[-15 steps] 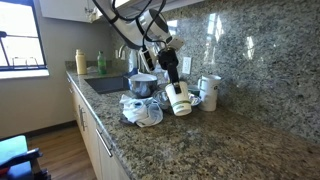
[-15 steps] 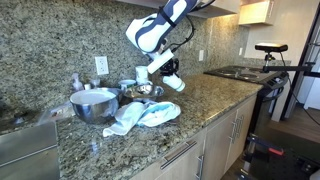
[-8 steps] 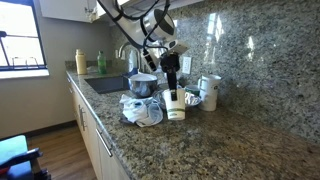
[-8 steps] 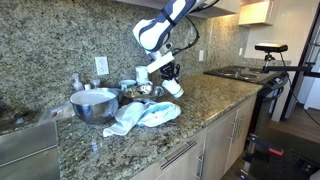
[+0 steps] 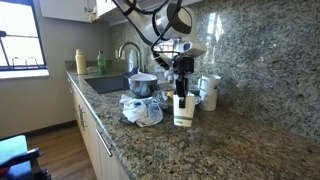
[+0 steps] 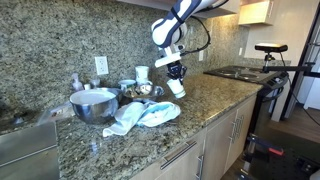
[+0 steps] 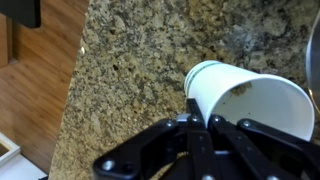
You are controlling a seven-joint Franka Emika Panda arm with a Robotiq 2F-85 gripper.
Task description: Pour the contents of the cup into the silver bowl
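The white cup [image 7: 241,89] has only a few bits in it and clear counter [image 5: 182,128] under its base. My gripper should continue to move it down until it stands flat, then let go.
The small white cup [image 5: 182,110] is held tilted just above the counter with my gripper [image 5: 181,86] shut on its rim from above. The same cup [image 6: 177,88] shows under the gripper [image 6: 176,72] in both exterior views. In the wrist view the cup [image 7: 250,95] lies wide-mouthed before the gripper [image 7: 204,116], one finger inside the rim and one outside; brownish bits show on its inner wall. The silver bowl [image 5: 194,98] sits just behind the cup, and this bowl [image 6: 148,91] is partly hidden by clutter.
A deep steel pot [image 5: 142,85], also seen as the pot [image 6: 95,104], stands beside a crumpled white cloth [image 6: 145,112]. A taller white container [image 5: 209,90] is by the wall. The sink [image 5: 105,85] and faucet [image 5: 128,55] lie beyond; a stove [image 6: 240,72] adjoins the counter.
The cup is still tilted and has come down toward the counter, away from the silver bowl. The gripper has stayed shut on it.
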